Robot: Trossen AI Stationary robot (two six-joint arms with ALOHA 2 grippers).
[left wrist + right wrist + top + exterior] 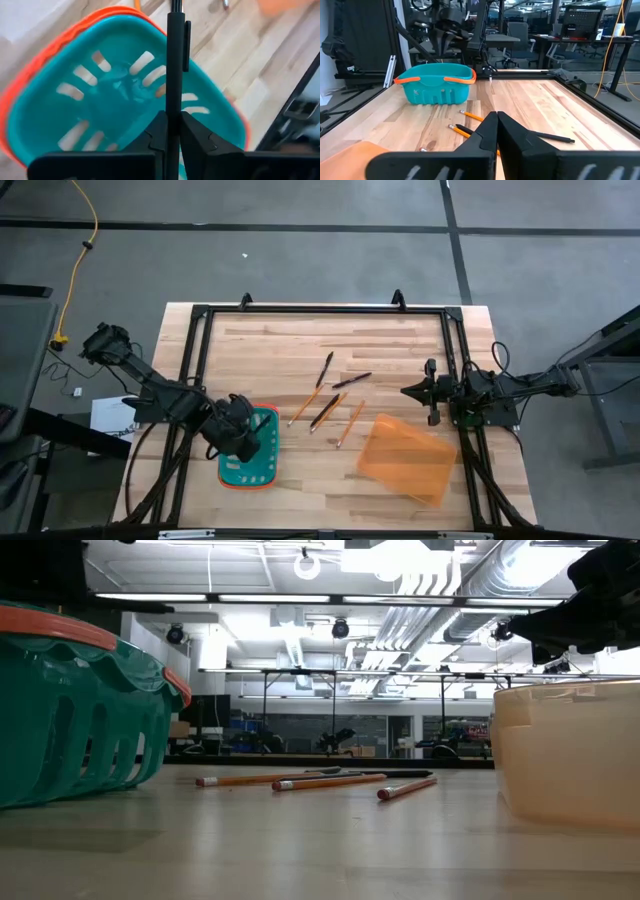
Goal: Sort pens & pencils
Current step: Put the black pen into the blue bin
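Note:
My left gripper has the dark pen's far end (176, 20) pointing over the teal basket's rim, so it should move the pen over the basket's middle (126, 97) and lower it before letting go.
My left gripper (240, 438) hangs over the teal basket with the orange rim (252, 463), shut on one dark pen (174, 60). Three more dark pens (325, 368) (352, 380) lie flat on the wooden table. Near them lie three orange-tan pencils (304, 409) (328, 412) (350, 423), which also show in the low view (330, 782). My right gripper (408, 391) is shut and waits at the table's right side, apart from everything; its fingertips (496, 120) point toward the pencils. My left gripper pinches the pen's barrel (173, 107) between its two fingers (155, 135). The pen runs along the fingers and sticks out ahead of them, its clip (186, 45) showing farther out. It is lifted clear, above the inside of the basket (100, 95).
A see-through orange container (405, 458) sits on the table's near right part, close to the pencils. A black frame (320, 309) runs around the work area. Bare wood lies between the basket and the pencils.

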